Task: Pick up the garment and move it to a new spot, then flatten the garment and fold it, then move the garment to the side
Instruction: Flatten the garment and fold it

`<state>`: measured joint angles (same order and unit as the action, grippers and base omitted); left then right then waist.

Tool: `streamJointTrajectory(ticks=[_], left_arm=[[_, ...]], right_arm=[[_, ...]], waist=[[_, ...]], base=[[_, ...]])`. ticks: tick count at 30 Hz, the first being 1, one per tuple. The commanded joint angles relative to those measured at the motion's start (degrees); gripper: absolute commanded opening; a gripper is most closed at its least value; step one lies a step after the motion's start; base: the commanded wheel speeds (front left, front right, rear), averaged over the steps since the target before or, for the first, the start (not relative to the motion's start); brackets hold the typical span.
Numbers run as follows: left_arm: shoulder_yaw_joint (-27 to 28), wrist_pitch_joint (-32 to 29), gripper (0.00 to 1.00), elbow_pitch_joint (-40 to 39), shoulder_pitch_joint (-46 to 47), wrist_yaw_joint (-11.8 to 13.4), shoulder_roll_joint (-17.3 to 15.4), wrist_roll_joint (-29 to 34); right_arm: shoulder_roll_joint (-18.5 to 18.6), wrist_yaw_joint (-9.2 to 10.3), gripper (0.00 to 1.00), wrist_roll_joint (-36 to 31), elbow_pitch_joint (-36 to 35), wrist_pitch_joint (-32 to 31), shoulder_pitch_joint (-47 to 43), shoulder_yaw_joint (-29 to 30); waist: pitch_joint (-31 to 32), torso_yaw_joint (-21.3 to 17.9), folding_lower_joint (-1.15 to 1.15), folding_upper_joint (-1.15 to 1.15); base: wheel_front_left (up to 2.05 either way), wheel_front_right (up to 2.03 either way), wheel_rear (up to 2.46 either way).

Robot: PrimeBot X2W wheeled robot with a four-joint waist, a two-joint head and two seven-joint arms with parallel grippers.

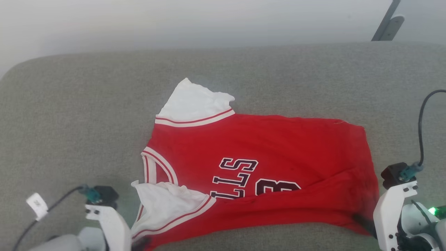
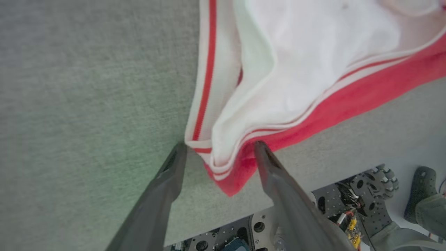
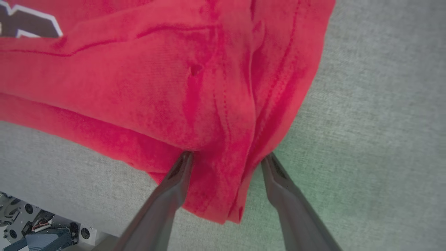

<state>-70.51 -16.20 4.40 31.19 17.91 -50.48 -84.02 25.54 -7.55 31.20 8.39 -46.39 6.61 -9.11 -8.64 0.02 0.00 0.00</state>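
My gripper will fold in the garment's far edge (image 1: pixel 195 119), and the far white sleeve (image 1: pixel 196 101), which sticks out limply from it, will then flop over the near sleeve.
The garment (image 1: pixel 258 157), a red jersey with white sleeves and dark lettering, lies sideways on the grey padded surface (image 1: pixel 69 115). Its collar points left and its hem right, and its near edge is folded over the lettering. My left gripper (image 2: pixel 219 148) stands open at the near left sleeve corner (image 2: pixel 223 164), which lies loose between the two fingers. My right gripper (image 3: pixel 228 156) is open too, its fingers straddling the bunched red hem corner (image 3: pixel 216 188). In the head view the left gripper (image 1: pixel 139 243) and the right gripper (image 1: pixel 364 223) sit at the garment's two near corners.
The padded surface's front edge runs just behind both grippers, with the robot's base (image 2: pixel 348 205) below it. A dark shoe (image 2: pixel 421 195) shows on the floor. A dark post (image 1: pixel 386 21) stands at the far right. Bare grey surface surrounds the garment.
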Motion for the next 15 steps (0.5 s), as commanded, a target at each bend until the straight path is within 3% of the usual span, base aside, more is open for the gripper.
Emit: streamJointTrajectory(ticks=[1,9,10,15], left_arm=[[0.0,-0.7,1.0,-0.8,1.1,0.9,-1.6,1.2],[2.0,-3.1,1.0,-8.8,5.4,3.2,-7.4,2.5],[2.7,-3.5,1.0,-10.3,7.3,3.3,-8.8,3.6],[4.7,-3.3,1.0,-10.1,10.9,2.5,-9.9,5.1]], right_arm=[[0.2,0.13,1.0,0.3,-0.4,0.7,-0.7,0.4],[0.4,0.12,1.0,-0.6,-4.7,5.5,0.2,2.7],[0.1,0.11,1.0,-1.2,-6.3,8.3,0.9,2.8],[-1.3,0.1,1.0,-3.8,-8.7,16.8,3.1,3.2]], waist=[[0.6,-0.4,0.0,0.0],[1.5,-2.2,0.0,0.0],[1.4,-3.1,0.0,0.0],[0.8,-5.2,0.0,0.0]], base=[[0.0,0.0,0.0],[0.0,0.0,0.0],[0.0,0.0,0.0],[0.0,0.0,0.0]])
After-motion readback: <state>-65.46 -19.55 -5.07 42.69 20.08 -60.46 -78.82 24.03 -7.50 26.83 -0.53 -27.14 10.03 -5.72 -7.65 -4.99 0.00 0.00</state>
